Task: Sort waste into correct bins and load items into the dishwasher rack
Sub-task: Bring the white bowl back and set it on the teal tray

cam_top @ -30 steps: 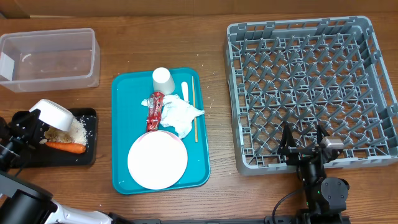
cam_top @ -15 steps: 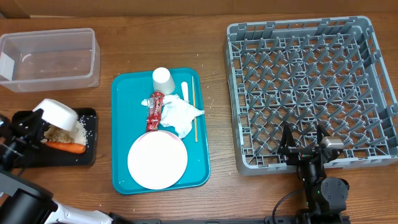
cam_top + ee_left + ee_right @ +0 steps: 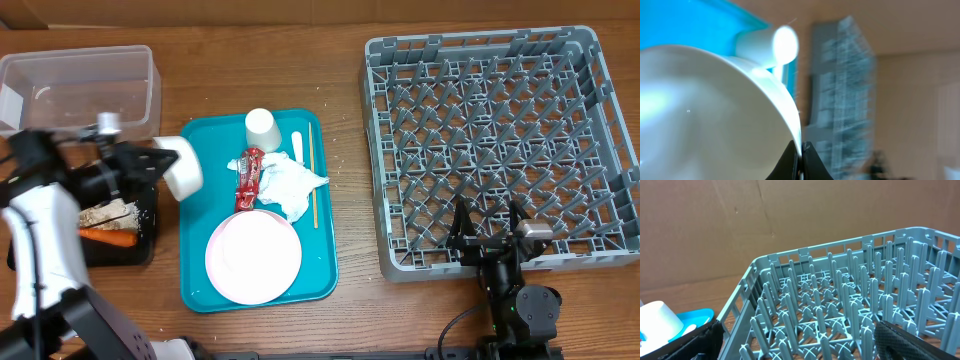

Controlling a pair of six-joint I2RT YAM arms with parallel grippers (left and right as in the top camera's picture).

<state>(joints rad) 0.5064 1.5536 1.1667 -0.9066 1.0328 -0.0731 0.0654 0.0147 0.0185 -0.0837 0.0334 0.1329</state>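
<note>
My left gripper is lowering the white bowl (image 3: 183, 170), which is empty. The teal tray is free beside the white cup, so I should continue and release it there.
My left gripper (image 3: 160, 166) is shut on a small white bowl (image 3: 184, 170), held on its side over the left edge of the teal tray (image 3: 196, 283); its rim fills the left wrist view (image 3: 715, 110). On the tray lie a white cup (image 3: 261, 129), red wrapper (image 3: 248, 178), crumpled napkin (image 3: 291, 184), white fork (image 3: 297, 141), wooden stick (image 3: 312, 175) and white-pink plate (image 3: 253, 257). The black tray (image 3: 145, 245) holds rice (image 3: 108, 212) and a carrot (image 3: 106, 236). My right gripper (image 3: 490, 240) is open and empty at the front edge of the grey rack (image 3: 500, 140).
A clear plastic tub (image 3: 80, 92) stands at the back left, empty but for a few bits. The rack also fills the right wrist view (image 3: 850, 310), with the cup at its far left (image 3: 660, 320). Brown cardboard walls stand behind the table.
My left arm has swung from the black tray rightward and up, carrying the white bowl to the teal tray's left edge. The right arm has not moved.
</note>
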